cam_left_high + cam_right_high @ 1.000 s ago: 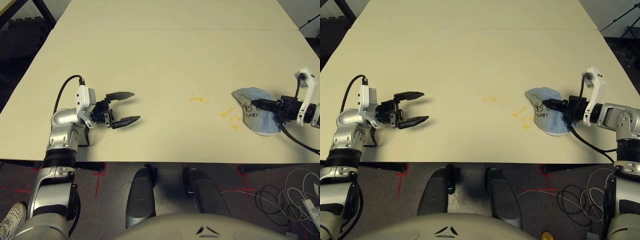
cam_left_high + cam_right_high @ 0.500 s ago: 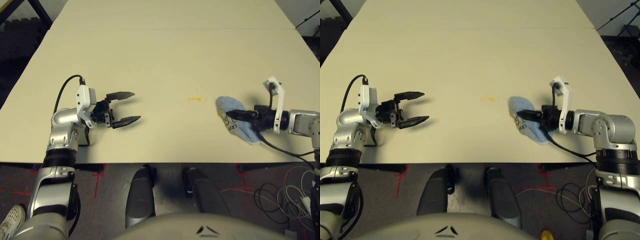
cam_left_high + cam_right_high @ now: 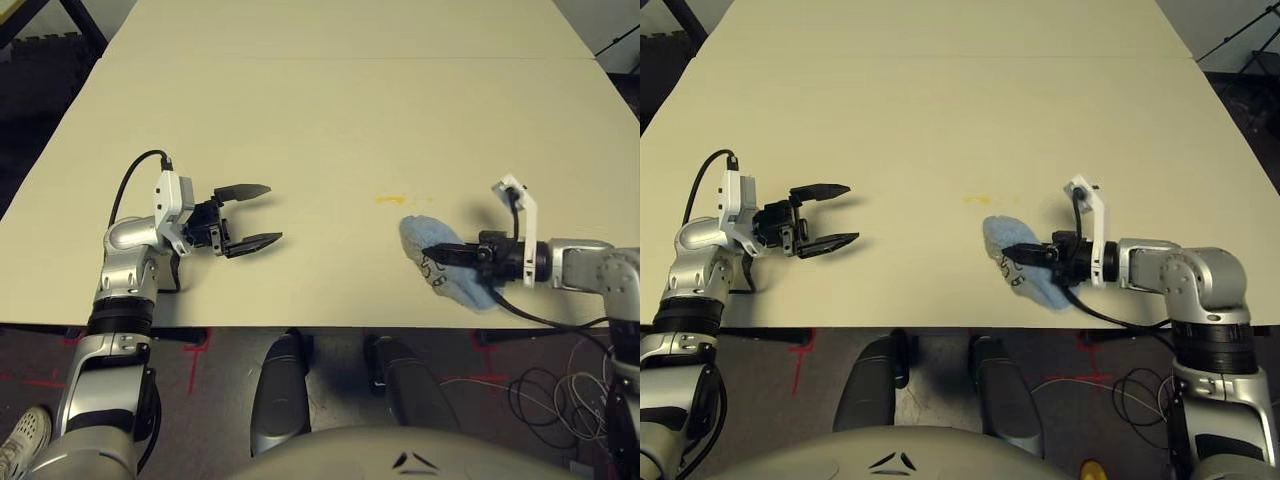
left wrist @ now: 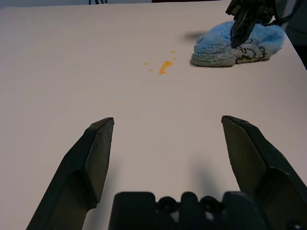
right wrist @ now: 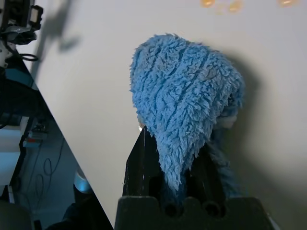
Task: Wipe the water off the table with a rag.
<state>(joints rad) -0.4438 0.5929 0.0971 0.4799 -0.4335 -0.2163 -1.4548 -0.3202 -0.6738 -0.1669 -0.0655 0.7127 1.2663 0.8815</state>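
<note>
My right gripper should push the rag [image 3: 418, 233] back out and across the streak, because the rag is near the table's front edge, short of the orange streak.
The light blue rag [image 3: 447, 272] lies bunched on the cream table [image 3: 330, 110] near its front edge, right of centre. My right gripper [image 3: 432, 255] is shut on the rag, its black fingers pressed into the cloth [image 5: 184, 96]. A small orange streak of spilt liquid [image 3: 392, 200] sits just beyond the rag, towards the table's middle, with specks [image 4: 165, 67] beside it. My left gripper [image 3: 258, 214] hovers open over bare table at the left, far from the rag, with nothing between its fingers [image 4: 98, 148].
A thin seam line [image 3: 350, 58] crosses the far part of the table. The front edge [image 3: 330, 324] runs just below both grippers. Cables [image 3: 590, 385] lie on the floor at the lower right.
My right gripper has dragged the rag leftward along the front of the table. The orange specks that lay left of the rag no longer show. The left arm has stayed put.
</note>
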